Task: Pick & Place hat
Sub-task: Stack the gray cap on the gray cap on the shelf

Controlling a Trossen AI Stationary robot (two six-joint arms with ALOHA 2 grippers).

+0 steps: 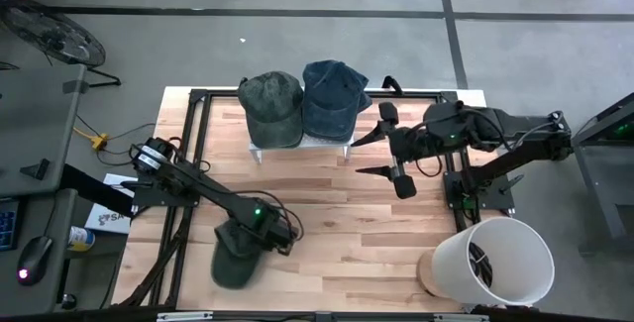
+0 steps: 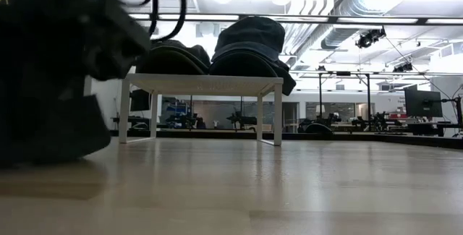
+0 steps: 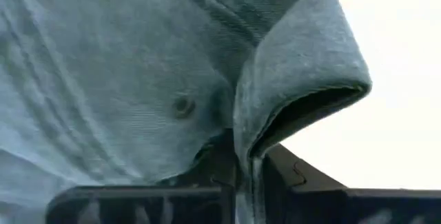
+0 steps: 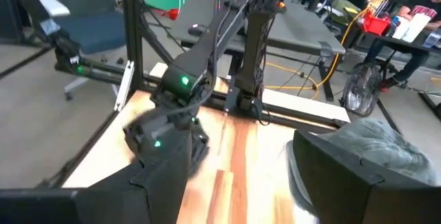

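The robot's left gripper is pinching only an edge fold point(image 3: 303, 62) of the dark green hat, so it should raise the hat toward the stand point(image 1: 319, 143) and pass it to the right gripper.
A dark green hat point(image 1: 234, 255) lies near the table's near-left edge, and my left gripper point(image 1: 264, 227) is shut on it. In the left wrist view its cloth point(image 3: 138, 79) fills the picture ahead of my left gripper point(image 3: 241, 186). In the low view the gripper and hat form a dark mass point(image 2: 43, 112) at the left. A camouflage green hat point(image 1: 270, 110) and a blue denim hat point(image 1: 332, 98) sit crown up on a white stand point(image 1: 297, 146) at the far edge. My right gripper point(image 1: 380, 144) hovers open to the right of the stand, touching nothing. My left gripper pinches an upturned fold at the hat's edge point(image 3: 249, 156) between its two fingers. The fold stands up between them, and the crown with its eyelet point(image 3: 182, 105) spreads to one side. I cannot tell whether the hat is lifted clear of the table.
A white bucket point(image 1: 492, 262) stands upright at the near-right corner, its mouth facing up. Bare wood point(image 1: 347, 223) stretches between the stand and the near edge. A black frame point(image 1: 198, 99) borders the table. The right arm's base point(image 1: 480, 188) stands at the right.
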